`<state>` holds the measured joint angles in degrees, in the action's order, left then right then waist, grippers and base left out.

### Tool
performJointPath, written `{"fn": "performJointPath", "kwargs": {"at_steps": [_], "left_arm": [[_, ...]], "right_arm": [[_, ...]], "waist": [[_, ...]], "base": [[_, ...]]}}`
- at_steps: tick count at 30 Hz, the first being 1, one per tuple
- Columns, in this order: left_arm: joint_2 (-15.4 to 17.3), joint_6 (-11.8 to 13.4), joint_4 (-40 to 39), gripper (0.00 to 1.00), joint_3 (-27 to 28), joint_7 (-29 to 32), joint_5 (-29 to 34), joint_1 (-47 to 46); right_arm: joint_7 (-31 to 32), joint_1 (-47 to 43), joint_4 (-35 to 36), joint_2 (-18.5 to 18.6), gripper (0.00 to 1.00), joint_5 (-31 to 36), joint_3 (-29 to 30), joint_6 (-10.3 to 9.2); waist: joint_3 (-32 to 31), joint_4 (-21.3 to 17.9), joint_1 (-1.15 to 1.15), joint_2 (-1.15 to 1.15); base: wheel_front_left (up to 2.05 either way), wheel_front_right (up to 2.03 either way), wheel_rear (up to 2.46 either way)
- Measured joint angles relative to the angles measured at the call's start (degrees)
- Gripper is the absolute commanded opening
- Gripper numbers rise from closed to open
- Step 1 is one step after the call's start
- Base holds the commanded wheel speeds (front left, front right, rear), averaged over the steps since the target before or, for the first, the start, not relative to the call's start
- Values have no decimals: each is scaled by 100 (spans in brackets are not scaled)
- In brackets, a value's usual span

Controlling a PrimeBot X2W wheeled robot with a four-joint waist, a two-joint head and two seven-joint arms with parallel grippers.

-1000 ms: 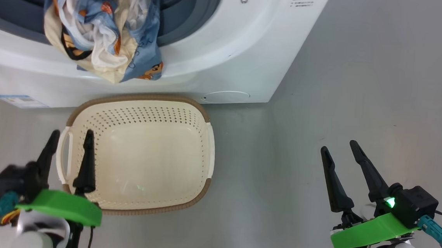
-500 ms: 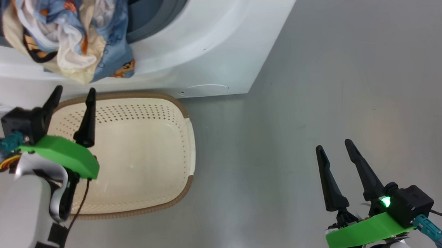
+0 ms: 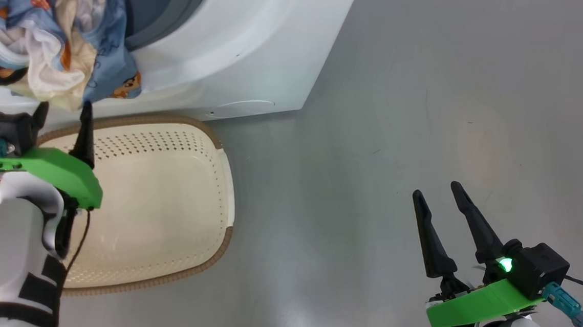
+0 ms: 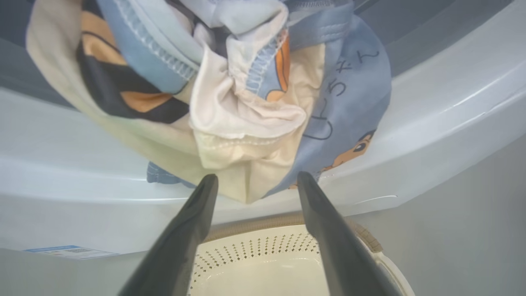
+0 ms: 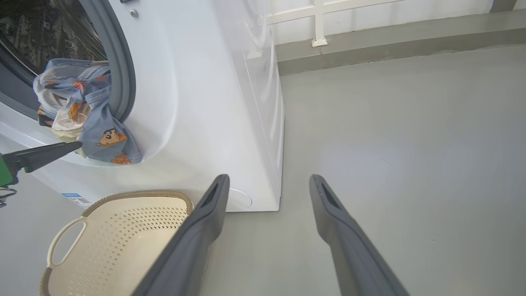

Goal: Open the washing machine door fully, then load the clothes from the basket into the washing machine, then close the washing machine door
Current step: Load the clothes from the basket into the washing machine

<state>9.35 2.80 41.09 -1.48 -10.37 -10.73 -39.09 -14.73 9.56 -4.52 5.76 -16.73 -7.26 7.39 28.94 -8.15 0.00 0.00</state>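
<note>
I expect more cloth to be hidden behind the cream patch when I push the clothes (image 3: 58,42) in, because a light blue corner (image 4: 165,175) shows below that patch.
The clothes (image 3: 49,28), light blue with orange cartoon faces and cream patches, hang out over the lower lip of the washing machine (image 3: 259,43) opening. My left gripper (image 3: 64,109) is open, its tips just under the hanging bunch (image 4: 230,90), touching nothing; in the left wrist view the gripper (image 4: 258,177) points up at the cloth. The cream basket (image 3: 165,201) stands on the floor below, with nothing in it. My right gripper (image 3: 437,191) is open above the floor, well to the right. The washing machine door is out of view.
Grey floor (image 3: 428,116) spreads to the right of the washer. In the right wrist view a wall base with a white rail (image 5: 316,24) runs behind the machine (image 5: 213,102). A blue sticker (image 4: 70,251) sits low on the washer front.
The head camera has swung, sliding the scene left. My left gripper has risen from beside the basket's handle to just under the hanging clothes. The right gripper stays open in place.
</note>
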Motion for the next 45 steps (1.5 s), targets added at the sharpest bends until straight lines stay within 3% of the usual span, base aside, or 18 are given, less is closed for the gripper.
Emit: {"fn": "performJointPath", "kwargs": {"at_steps": [16,17,19,20,22,38,45], "left_arm": [[54,99,1281,100,14,-370,-8,-849],[54,99,1293,90,15,-376,-8,-858],[60,99,1304,54,22,-382,-8,-906],[60,99,1302,46,27,-386,-9,-935],[59,100,1257,0,48,-391,-14,-949],[-58,108,77,0,279,-426,-68,-506],[52,151,-152,0,293,-426,-43,-546]], "right_arm": [[0,61,8,3,100,0,-134,0],[0,76,8,4,100,0,-134,0],[0,85,9,7,100,0,-134,1],[0,85,9,7,100,0,-134,1],[0,85,9,7,100,0,-133,0],[0,85,4,0,100,0,-130,0],[0,85,-10,-12,100,-1,-176,0]], "waist": [[118,-201,0,0],[119,-208,0,0],[128,-217,0,0],[133,-219,0,0],[139,-218,0,0],[78,-63,-1,0],[75,-64,-1,0]], "base": [[0,0,0],[0,0,0],[0,0,0],[0,0,0],[0,0,0],[0,0,0],[0,0,0]]}}
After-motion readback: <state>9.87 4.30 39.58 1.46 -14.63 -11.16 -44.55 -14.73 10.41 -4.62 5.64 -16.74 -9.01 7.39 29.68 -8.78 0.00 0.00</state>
